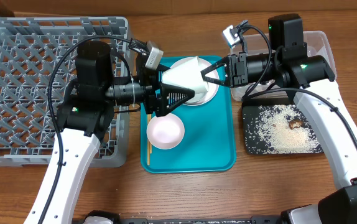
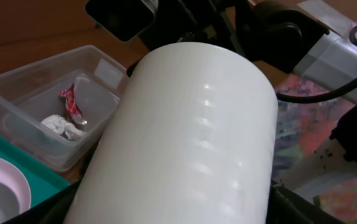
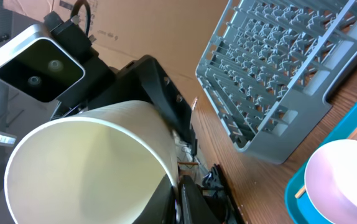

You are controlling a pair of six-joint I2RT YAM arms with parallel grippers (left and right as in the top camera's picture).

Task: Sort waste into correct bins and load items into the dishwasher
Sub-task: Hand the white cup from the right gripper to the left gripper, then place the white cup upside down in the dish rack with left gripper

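My left gripper has the body of the cup, while my right gripper still pinches its rim [image 3: 167, 167]. My right gripper should open and back away before my left gripper racks it.
A white cup [image 1: 186, 73] lies on its side in the air above the teal tray [image 1: 222, 155], held between both arms. My left gripper [image 1: 173, 94] is shut around the cup's body, which fills the left wrist view [image 2: 191, 137]. My right gripper [image 1: 211, 71] pinches the cup's rim; the right wrist view shows the open mouth of the cup [image 3: 85, 168] with one finger inside and one outside [image 3: 181, 199]. A pink bowl [image 1: 165, 132] and a wooden chopstick [image 1: 148, 143] lie on the tray. A grey dishwasher rack [image 1: 17, 81] stands at the left.
A white plate [image 1: 206, 94] sits on the tray under the cup. A clear bin [image 1: 318, 45] with wrappers [image 2: 69, 109] stands at the back right. A black tray [image 1: 253, 140] holding rice and a food scrap lies at the right.
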